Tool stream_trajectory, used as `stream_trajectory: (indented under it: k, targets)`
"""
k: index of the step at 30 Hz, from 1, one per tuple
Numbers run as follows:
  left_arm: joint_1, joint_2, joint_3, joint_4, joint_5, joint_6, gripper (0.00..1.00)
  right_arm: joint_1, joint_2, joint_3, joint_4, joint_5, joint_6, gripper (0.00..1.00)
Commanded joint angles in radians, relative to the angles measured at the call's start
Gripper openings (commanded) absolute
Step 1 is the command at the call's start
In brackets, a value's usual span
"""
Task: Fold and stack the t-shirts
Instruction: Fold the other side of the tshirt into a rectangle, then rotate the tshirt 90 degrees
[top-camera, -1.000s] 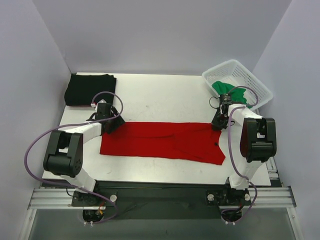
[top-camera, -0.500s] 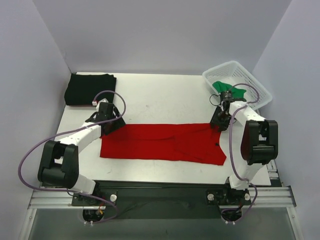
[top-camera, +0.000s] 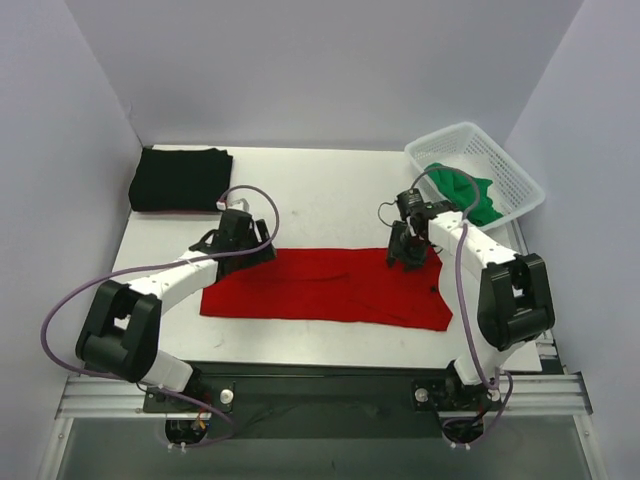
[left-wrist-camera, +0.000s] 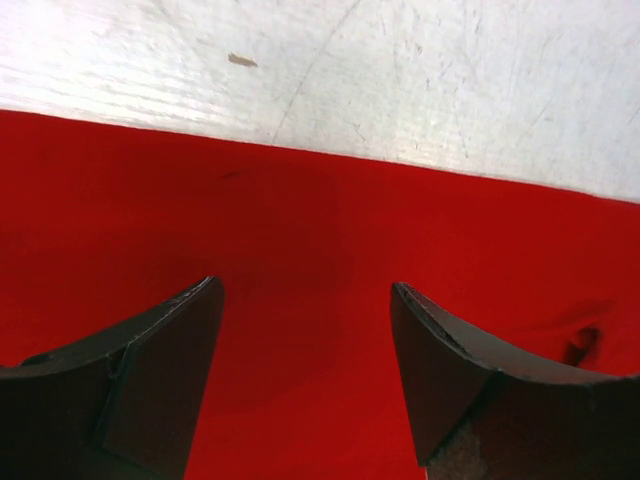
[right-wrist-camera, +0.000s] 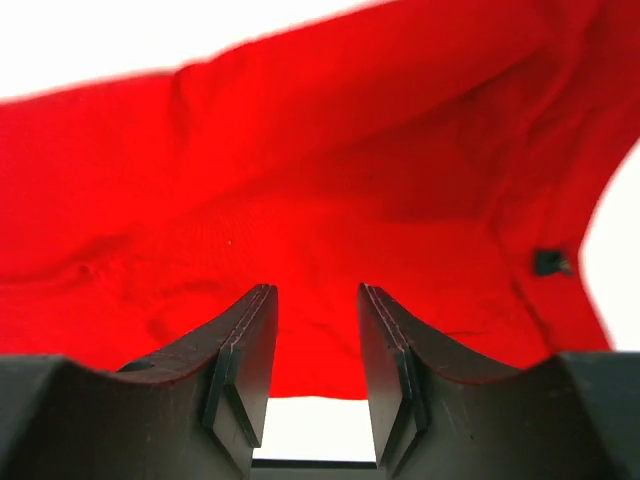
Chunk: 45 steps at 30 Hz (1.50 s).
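The red t-shirt's folded strip is lying crosswise to me, so my grippers should turn it with the tag end away and the other end toward me before I fold it shorter.
The red t-shirt lies as a long folded strip across the near middle of the table. My left gripper hovers over its far edge on the left. Its jaws are open and empty, with red cloth below them. My right gripper is over the far edge on the right. Its jaws are apart with nothing between the pads, and red cloth lies just ahead. The black t-shirt lies folded at the back left corner. The green t-shirt lies in the basket.
A white mesh basket stands at the back right corner, partly over the table's edge. Bare white table shows behind the red t-shirt. A small dark tag shows on the red cloth at the right.
Both grippers have moved inward along the red t-shirt's far edge, the left one rightward and the right one leftward. The shirt lies about as it did.
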<state>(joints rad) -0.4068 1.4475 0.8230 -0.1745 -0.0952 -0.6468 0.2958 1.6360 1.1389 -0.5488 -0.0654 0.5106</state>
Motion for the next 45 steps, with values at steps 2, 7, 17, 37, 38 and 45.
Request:
stream_trajectory:
  k: [2,7,17,37,38,45]
  targets:
    - [-0.006,0.085,-0.021,0.142,0.095,0.019,0.78,0.058,0.074,-0.01,-0.048,0.019,0.051,0.38]
    - [-0.006,0.119,-0.038,0.118,0.071,0.03,0.78,0.085,0.172,0.031,-0.045,0.024,0.075,0.38]
    - [-0.013,0.036,-0.065,-0.088,-0.032,0.044,0.79,0.077,0.378,0.206,-0.062,0.062,0.068,0.38]
    - [-0.02,-0.17,-0.009,-0.22,0.02,0.108,0.8,0.054,0.561,0.756,-0.188,0.01,-0.053,0.38]
    - [-0.004,-0.155,0.008,-0.214,0.018,0.113,0.8,0.054,0.546,0.737,-0.188,0.01,-0.052,0.38]
    - [0.065,0.013,0.038,-0.131,0.038,0.15,0.8,0.055,0.378,0.543,-0.174,-0.005,-0.04,0.39]
